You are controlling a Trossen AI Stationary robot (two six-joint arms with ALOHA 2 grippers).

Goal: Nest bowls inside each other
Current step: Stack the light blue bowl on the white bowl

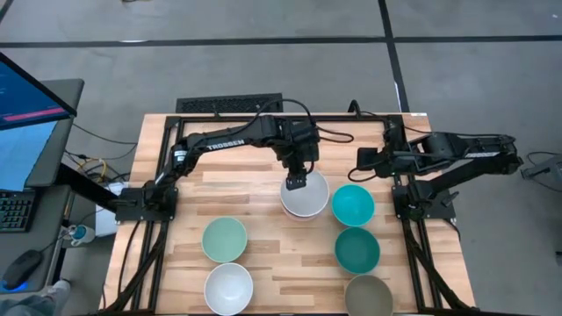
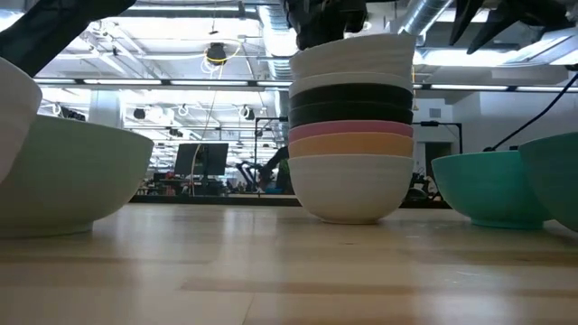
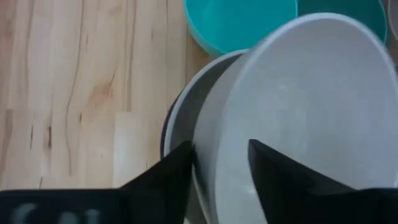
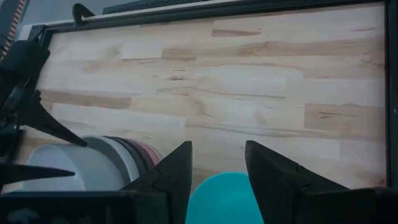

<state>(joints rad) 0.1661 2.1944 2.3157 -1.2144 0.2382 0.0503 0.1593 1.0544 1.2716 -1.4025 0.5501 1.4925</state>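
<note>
The top white bowl is tilted in the stack. My left gripper should open and set its rim level before my right gripper adds a teal bowl.
A stack of nested bowls rests by its bottom white bowl on the table's middle. In the low view the stack shows white, orange, pink, dark and white layers. Loose bowls stand upright around it: two teal, a grey-olive, a pale green and a white. My left gripper is open above the stack's far-left rim, one finger outside the top white bowl and one inside. My right gripper waits open, raised over the table's far right. My left gripper comes from above, pointing down, and straddles the rim of the top white bowl on its far-left side. The outer finger stands close against the rim. I cannot tell whether either finger touches it. The bowl sits tilted on top of the stack, not yet settled into it.
Bare wood lies to the left of the stack and along the far edge. A black frame rail borders the table's far side. A monitor stands beyond the left edge.
</note>
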